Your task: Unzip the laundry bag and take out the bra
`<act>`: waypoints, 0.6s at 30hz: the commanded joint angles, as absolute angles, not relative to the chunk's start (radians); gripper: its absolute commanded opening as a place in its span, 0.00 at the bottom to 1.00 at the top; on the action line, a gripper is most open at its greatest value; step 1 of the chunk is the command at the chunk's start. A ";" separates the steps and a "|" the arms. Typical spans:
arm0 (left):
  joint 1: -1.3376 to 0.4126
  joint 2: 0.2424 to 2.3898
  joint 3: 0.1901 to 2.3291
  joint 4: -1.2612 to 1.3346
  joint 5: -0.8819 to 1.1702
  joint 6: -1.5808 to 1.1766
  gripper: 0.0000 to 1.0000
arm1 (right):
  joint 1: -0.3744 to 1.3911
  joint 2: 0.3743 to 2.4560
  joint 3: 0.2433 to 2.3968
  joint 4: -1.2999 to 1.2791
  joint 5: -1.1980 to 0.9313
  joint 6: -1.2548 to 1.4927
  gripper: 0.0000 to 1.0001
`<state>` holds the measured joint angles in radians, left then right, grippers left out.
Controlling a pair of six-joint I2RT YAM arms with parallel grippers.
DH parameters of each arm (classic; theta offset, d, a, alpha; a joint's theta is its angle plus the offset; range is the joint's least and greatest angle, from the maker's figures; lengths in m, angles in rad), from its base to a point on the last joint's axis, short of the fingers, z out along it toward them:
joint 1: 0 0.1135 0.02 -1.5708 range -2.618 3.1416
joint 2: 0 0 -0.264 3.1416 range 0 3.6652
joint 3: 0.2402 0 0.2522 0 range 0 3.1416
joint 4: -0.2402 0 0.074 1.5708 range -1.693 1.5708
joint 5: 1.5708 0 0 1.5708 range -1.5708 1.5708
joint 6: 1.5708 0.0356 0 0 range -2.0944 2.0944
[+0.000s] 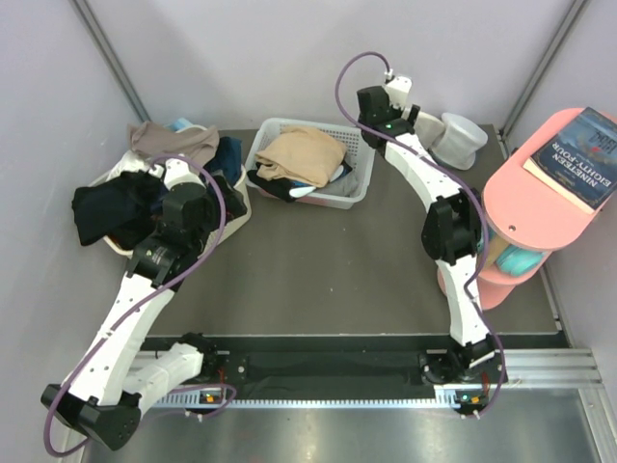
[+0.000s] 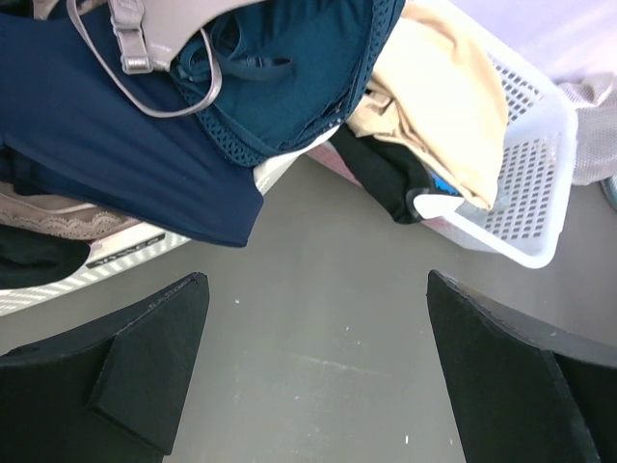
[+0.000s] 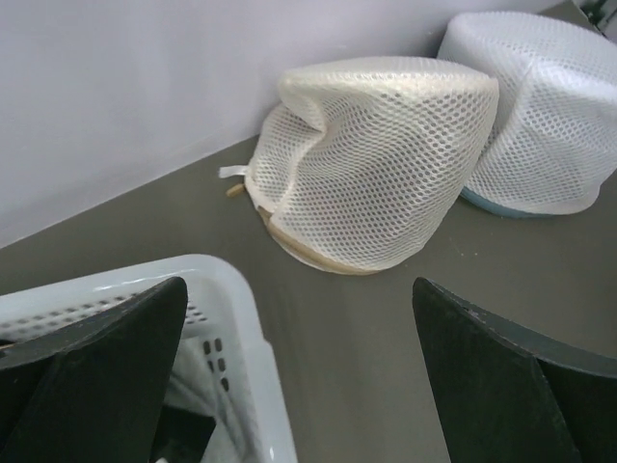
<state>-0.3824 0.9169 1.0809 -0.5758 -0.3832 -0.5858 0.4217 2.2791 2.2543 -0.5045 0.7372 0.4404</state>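
The laundry bag's near side [image 3: 337, 207] is in front of my right gripper's open fingers. I continue to move forward until they are on both sides of its mesh [image 3: 366, 227], then close them.
The laundry bag [image 3: 376, 164] is a pale beige mesh dome lying on the table by the back wall, closed, with a small tab at its left edge. What is inside it does not show. My right gripper [image 3: 299, 386] is open and empty, a short way in front of the bag and apart from it. In the top view the right gripper [image 1: 416, 121] reaches to the back right and largely hides the bag. My left gripper [image 2: 318, 367] is open and empty above bare table, and in the top view the left gripper [image 1: 188, 207] is beside the clothes pile.
A whiter mesh pouch [image 3: 549, 116] stands right of the bag and touches it; it also shows in the top view [image 1: 461, 137]. A white slotted basket [image 3: 227, 318] of clothes is under my right gripper's left finger. A pile of dark clothes [image 2: 145, 125] lies far left. A pink shelf [image 1: 540, 183] stands right.
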 commanded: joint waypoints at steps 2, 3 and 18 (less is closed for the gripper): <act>-0.387 0.928 1.108 -0.621 -0.348 -0.584 0.99 | 0.376 2.370 2.293 -0.434 0.807 0.485 1.00; -0.385 0.930 1.108 -0.629 -0.335 -0.583 0.99 | 0.368 2.378 2.290 -0.434 0.801 0.497 1.00; -0.387 0.953 1.065 -0.664 -0.273 -0.577 0.99 | 0.213 2.516 2.283 -0.383 0.647 0.643 1.00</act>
